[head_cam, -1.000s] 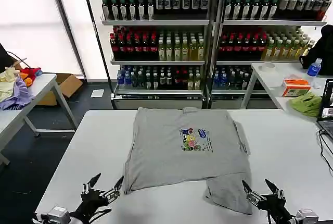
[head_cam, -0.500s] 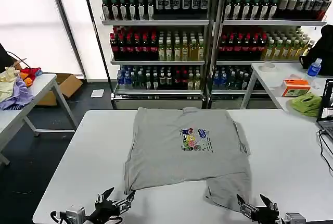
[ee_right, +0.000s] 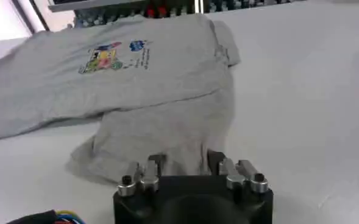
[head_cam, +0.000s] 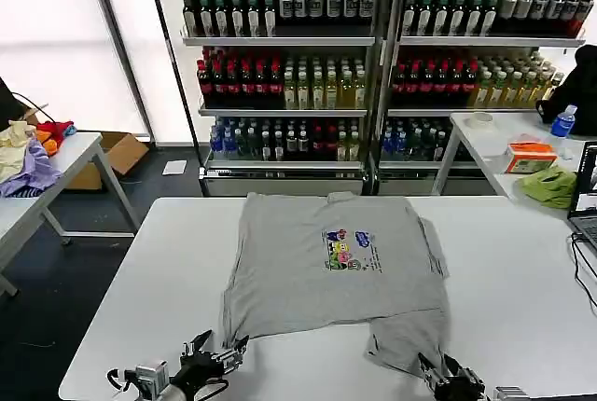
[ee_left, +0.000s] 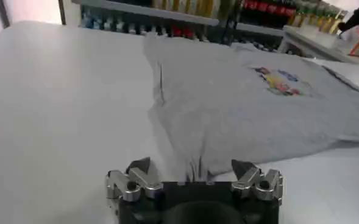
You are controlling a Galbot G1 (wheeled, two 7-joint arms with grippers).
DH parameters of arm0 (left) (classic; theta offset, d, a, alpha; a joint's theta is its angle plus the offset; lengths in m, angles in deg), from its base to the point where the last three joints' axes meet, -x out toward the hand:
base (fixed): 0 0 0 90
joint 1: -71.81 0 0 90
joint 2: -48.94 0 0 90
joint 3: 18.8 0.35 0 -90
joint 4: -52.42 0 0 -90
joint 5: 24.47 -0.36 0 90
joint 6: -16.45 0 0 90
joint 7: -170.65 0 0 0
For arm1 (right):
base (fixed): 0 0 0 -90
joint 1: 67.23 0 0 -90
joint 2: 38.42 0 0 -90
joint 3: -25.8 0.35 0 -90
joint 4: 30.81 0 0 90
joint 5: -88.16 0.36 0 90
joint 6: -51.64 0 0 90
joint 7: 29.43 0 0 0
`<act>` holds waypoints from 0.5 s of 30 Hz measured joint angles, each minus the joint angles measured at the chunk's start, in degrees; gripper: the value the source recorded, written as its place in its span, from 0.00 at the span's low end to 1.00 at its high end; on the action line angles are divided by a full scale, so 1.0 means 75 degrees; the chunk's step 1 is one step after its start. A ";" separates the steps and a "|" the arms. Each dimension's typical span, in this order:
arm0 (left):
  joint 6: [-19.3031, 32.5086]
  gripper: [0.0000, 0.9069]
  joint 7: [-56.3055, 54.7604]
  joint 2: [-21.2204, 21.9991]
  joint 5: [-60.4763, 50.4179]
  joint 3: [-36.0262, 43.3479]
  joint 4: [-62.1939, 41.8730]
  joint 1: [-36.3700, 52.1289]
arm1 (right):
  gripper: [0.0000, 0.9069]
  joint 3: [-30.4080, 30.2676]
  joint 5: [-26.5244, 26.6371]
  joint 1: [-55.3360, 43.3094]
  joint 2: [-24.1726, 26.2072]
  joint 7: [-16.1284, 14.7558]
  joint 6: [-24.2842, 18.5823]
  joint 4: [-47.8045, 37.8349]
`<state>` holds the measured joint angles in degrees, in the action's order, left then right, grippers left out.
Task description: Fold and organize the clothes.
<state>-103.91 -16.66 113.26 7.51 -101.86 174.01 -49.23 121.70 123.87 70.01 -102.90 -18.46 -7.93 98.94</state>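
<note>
The T-shirt is lying limp with its print facing up, so I expect its far edge to fold over and cover the print when I pull it closer.
A light grey T-shirt with a small multicolour chest print lies spread on the white table, its near right part folded into a flat flap. My left gripper is open at the near left corner of the hem. In the left wrist view the shirt stretches away, and the hem corner lies between the spread fingers of the left gripper. My right gripper is open at the near edge of the flap. In the right wrist view the grey shirt reaches up to the right gripper.
Shelves of bottles stand behind the table. A side table at the left holds purple, yellow and red garments. At the right, another table carries an orange box, a green cloth and a blue bottle; a laptop edge is near.
Both grippers have dropped lower and moved inward, the left to the right and the right to the left, closing on the shirt's near hem. The shirt has not moved.
</note>
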 measured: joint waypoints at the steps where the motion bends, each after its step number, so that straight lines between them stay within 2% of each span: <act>1: 0.0015 0.00 -0.0004 0.0004 -0.0048 0.0028 -0.0031 0.0020 | 0.00 -0.0004 -0.0007 0.0027 -0.0016 -0.0003 -0.0013 0.0009; 15: 0.0435 0.01 -0.0065 0.0208 -0.0993 0.0539 -0.0233 -0.0063 | 0.00 0.0033 0.0046 0.0082 -0.0046 -0.0123 -0.0259 -0.0059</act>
<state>-100.64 -17.15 114.83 0.06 -97.82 172.26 -49.71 121.95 124.21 70.62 -103.24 -19.39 -9.88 98.50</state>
